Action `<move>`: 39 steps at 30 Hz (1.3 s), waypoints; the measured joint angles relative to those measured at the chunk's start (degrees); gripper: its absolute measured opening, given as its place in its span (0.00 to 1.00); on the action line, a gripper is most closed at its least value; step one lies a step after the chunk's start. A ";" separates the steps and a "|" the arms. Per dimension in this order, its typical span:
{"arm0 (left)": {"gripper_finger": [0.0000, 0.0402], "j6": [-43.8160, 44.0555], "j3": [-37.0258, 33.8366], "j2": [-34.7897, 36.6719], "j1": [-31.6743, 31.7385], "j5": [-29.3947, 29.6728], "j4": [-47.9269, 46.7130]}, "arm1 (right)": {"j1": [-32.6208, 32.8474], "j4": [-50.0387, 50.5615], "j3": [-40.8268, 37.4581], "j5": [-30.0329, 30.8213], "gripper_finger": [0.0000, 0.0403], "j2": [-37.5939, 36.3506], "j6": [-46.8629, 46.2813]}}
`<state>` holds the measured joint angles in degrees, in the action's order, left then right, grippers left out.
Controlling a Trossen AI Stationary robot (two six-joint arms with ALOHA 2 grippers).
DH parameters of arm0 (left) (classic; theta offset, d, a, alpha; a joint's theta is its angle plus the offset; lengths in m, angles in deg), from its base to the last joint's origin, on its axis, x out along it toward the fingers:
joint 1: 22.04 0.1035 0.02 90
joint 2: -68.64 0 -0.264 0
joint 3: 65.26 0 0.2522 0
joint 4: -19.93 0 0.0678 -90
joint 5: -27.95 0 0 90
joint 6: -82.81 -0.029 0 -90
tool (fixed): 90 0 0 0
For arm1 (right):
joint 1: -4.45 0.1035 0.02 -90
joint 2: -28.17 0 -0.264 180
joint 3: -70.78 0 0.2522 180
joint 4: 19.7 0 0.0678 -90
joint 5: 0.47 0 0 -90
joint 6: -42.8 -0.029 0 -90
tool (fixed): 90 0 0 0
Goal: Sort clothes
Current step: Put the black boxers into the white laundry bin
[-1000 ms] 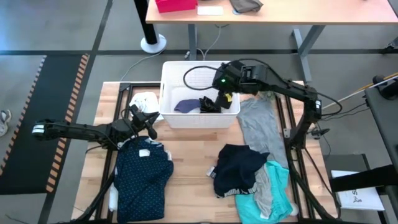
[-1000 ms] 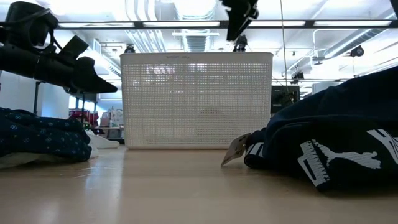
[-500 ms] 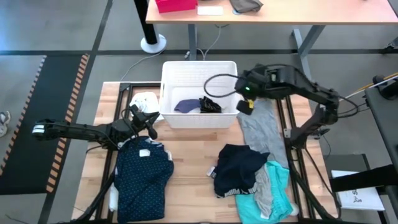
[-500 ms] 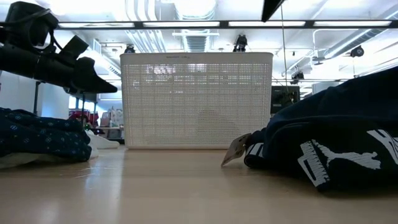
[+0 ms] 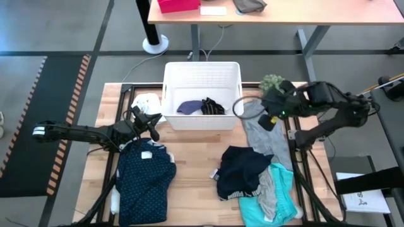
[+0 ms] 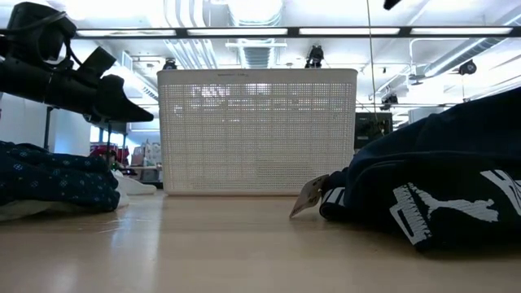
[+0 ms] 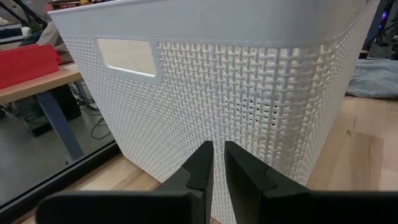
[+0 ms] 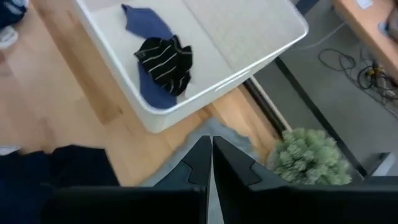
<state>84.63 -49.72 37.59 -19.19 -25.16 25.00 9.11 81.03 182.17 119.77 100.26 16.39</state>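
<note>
My empty right gripper should go on until it gets to the striped edge [image 5: 242,194] before it opens, because the dark navy piece [image 5: 238,169] is on top of the turquoise piece.
A white basket [image 5: 202,75] stands at the table's far middle, with a blue piece [image 5: 187,107] and a black striped piece [image 8: 165,62] lying on its floor. My right gripper [image 5: 268,121] hovers shut, right of the basket, above the grey tee [image 5: 265,139], which lies flat. A dark navy piece [image 5: 243,169] and a turquoise piece [image 5: 268,207] are heaped at the near right. The navy dotted shirt [image 5: 145,180] lies at the near left. My left gripper [image 7: 217,163] is slightly open and level, pointing at the basket's left wall [image 7: 249,99], with nothing between its fingers.
A fuzzy green ball [image 5: 272,82] sits on the table at the far right, close to my right arm. A small white cloth [image 5: 147,101] lies left of the basket. Bare wood shows in the near middle, between the dotted shirt and the dark heap.
My right gripper has swung from above the basket's right half toward the table's right edge and a little nearer, and is now over the grey tee. The striped piece stays in the basket.
</note>
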 joint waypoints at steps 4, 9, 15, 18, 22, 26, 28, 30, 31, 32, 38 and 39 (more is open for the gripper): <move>0.07 0.00 0.00 0.00 -0.02 0.00 0.00 | 2.97 -1.49 -5.42 -0.02 0.00 -2.05 -3.53; 0.07 0.00 0.01 0.00 -0.01 -0.01 0.01 | 6.18 -3.18 -10.42 -0.14 0.00 -2.49 -6.95; 0.07 0.00 0.02 0.00 0.00 -0.01 0.00 | 12.14 -5.56 -13.42 -0.17 0.00 -2.55 -11.24; 0.07 0.00 0.01 0.00 -0.02 -0.01 0.01 | 15.91 -5.48 -14.04 -0.20 0.00 -2.53 -14.63; 0.07 0.00 0.00 0.00 0.00 -0.02 0.00 | 21.54 -5.65 -14.79 -0.20 0.00 -2.55 -19.53; 0.07 0.00 0.01 0.00 -0.01 -0.01 0.00 | 27.26 -7.15 -15.74 -0.36 0.00 -2.55 -24.51; 0.07 0.00 0.02 0.00 -0.02 0.00 0.02 | 30.16 -7.32 -16.27 -0.52 0.00 -2.55 -27.98; 0.07 0.00 0.02 0.00 0.00 0.00 0.00 | 32.75 -8.94 -17.34 -0.62 0.00 -2.57 -30.50; 0.07 0.00 0.00 0.00 0.00 0.00 0.00 | 33.91 -10.01 -18.17 -0.77 0.00 -2.57 -31.33; 0.07 0.00 0.02 0.00 -0.01 0.00 0.02 | 35.04 -10.67 -18.92 -1.18 0.00 -2.53 -32.16; 0.07 0.00 0.00 0.00 0.00 -0.02 0.00 | 40.02 -17.20 -24.37 -5.97 0.00 -2.45 -38.43; 0.07 0.00 0.02 0.00 0.00 -0.02 0.00 | 40.63 -18.42 -25.14 -6.52 0.00 -2.28 -39.29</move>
<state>84.63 -49.70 37.59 -19.19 -25.18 25.00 49.74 62.61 157.03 113.25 97.98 -22.90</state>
